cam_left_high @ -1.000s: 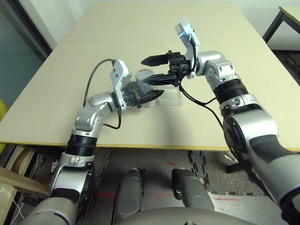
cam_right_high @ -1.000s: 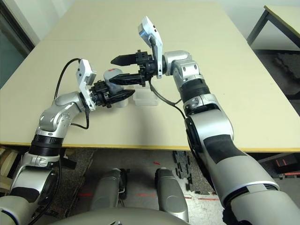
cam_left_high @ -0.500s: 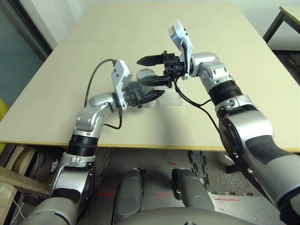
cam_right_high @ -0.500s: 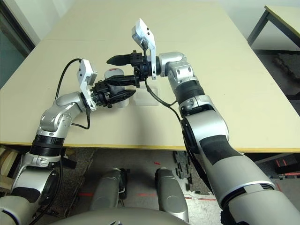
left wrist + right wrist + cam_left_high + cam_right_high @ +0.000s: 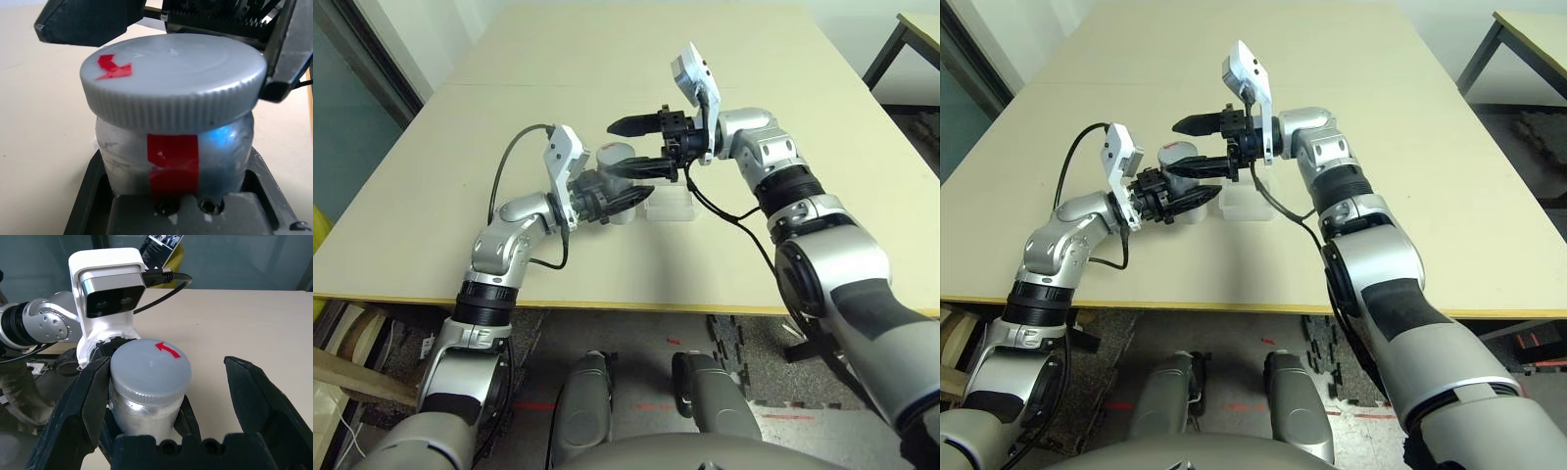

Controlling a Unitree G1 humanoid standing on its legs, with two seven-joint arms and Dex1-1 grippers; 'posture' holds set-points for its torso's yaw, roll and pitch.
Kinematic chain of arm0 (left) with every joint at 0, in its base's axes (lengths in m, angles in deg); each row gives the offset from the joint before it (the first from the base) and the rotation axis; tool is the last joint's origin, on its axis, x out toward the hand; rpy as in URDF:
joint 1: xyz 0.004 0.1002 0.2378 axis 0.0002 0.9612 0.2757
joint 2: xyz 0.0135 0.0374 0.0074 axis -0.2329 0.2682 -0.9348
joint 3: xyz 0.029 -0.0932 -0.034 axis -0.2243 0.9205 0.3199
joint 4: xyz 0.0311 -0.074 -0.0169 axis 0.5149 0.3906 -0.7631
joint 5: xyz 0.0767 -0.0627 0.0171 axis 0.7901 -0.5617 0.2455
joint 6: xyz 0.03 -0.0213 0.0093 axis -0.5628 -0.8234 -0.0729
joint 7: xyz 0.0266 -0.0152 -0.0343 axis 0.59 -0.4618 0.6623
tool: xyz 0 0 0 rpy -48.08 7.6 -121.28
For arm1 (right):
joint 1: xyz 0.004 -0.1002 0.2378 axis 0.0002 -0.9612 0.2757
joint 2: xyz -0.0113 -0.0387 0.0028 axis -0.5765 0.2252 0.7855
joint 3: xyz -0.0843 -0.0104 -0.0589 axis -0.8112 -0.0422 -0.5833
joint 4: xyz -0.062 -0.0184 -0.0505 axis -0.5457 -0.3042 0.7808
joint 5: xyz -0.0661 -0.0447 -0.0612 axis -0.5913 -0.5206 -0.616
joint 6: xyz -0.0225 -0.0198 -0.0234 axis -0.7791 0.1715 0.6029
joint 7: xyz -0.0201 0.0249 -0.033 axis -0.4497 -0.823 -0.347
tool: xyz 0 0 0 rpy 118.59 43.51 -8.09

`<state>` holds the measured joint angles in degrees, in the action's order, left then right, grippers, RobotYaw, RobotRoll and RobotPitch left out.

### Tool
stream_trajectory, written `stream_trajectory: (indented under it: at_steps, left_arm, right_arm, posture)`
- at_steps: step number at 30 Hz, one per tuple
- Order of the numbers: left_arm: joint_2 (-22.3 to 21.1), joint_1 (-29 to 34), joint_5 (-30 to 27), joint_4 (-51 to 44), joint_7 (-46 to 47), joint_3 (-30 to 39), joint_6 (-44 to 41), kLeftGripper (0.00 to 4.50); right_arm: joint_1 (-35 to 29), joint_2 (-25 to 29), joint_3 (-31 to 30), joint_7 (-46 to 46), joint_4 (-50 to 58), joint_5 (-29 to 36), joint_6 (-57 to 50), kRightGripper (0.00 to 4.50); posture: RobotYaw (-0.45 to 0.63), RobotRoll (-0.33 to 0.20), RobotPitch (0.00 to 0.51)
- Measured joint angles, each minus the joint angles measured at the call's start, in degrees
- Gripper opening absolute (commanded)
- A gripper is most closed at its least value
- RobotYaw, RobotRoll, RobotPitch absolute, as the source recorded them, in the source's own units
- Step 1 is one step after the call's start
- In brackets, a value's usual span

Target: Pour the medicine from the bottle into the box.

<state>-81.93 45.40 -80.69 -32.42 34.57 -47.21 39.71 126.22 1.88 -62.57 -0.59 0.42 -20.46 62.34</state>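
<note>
Next, my right gripper centres both open fingers around the cap [image 5: 150,367] before it closes and lifts the cap off, because the grey cap is close to one finger [image 5: 114,371] of that gripper.
My left gripper [image 5: 617,196] is shut on the body of the silvery-grey bottle [image 5: 173,147], which stands upright above the table and carries a red stripe. Its round grey cap [image 5: 611,154] is on and is marked with a red arrow [image 5: 167,350]. My right gripper [image 5: 167,366] is open, one finger [image 5: 83,401] close against the cap's side and the other finger [image 5: 254,396] well clear of it. The clear plastic box [image 5: 671,208] lies on the table just right of the bottle. The medicine is hidden inside the bottle.
The beige table [image 5: 754,264] stretches wide around the box. Black cables hang from both wrists, the right one [image 5: 720,211] drooping beside the box. A second table's edge [image 5: 911,34] shows at the far right.
The right gripper edged left around the cap, then back slightly to the right, staying open. The left gripper and the bottle have held still.
</note>
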Motion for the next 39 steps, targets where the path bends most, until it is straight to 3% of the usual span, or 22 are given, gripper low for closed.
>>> stream_trajectory:
  at_steps: [4, 8, 18, 29, 39]
  left_arm:
    - [0.0, 0.0, 0.0, 0.2, 0.5, 0.1, -0.3, 2.60]
    - [-0.3, 0.5, -0.1, -0.8, -1.5, -0.1, 0.1, 2.60]
    - [0.0, 0.5, -0.1, -2.2, -2.1, -0.6, 0.2, 2.60]
    - [-0.1, 0.5, -0.1, -2.1, -2.7, -0.5, 0.2, 2.60]
    - [0.3, 0.4, -0.1, -2.1, -2.7, -0.7, 0.2, 2.60]
  right_arm:
    - [0.2, 1.0, 0.0, 0.5, -1.2, 0.0, 0.3, 4.50]
    - [0.4, 6.7, 1.9, -2.2, -3.9, -0.8, 0.4, 4.50]
    - [0.8, 8.1, 2.0, 4.6, -4.5, -0.7, -2.9, 4.50]
    - [-0.3, 6.7, 1.3, 10.0, 3.1, 4.6, -9.7, 4.50]
    - [-1.4, 3.0, 0.4, 10.0, 6.4, 5.0, -11.4, 4.50]
  posture:
    - [-0.05, 0.000, 0.120]
    - [-0.04, 0.000, 0.123]
    - [-0.05, 0.000, 0.126]
    - [-0.06, 0.000, 0.127]
    - [-0.06, 0.000, 0.128]
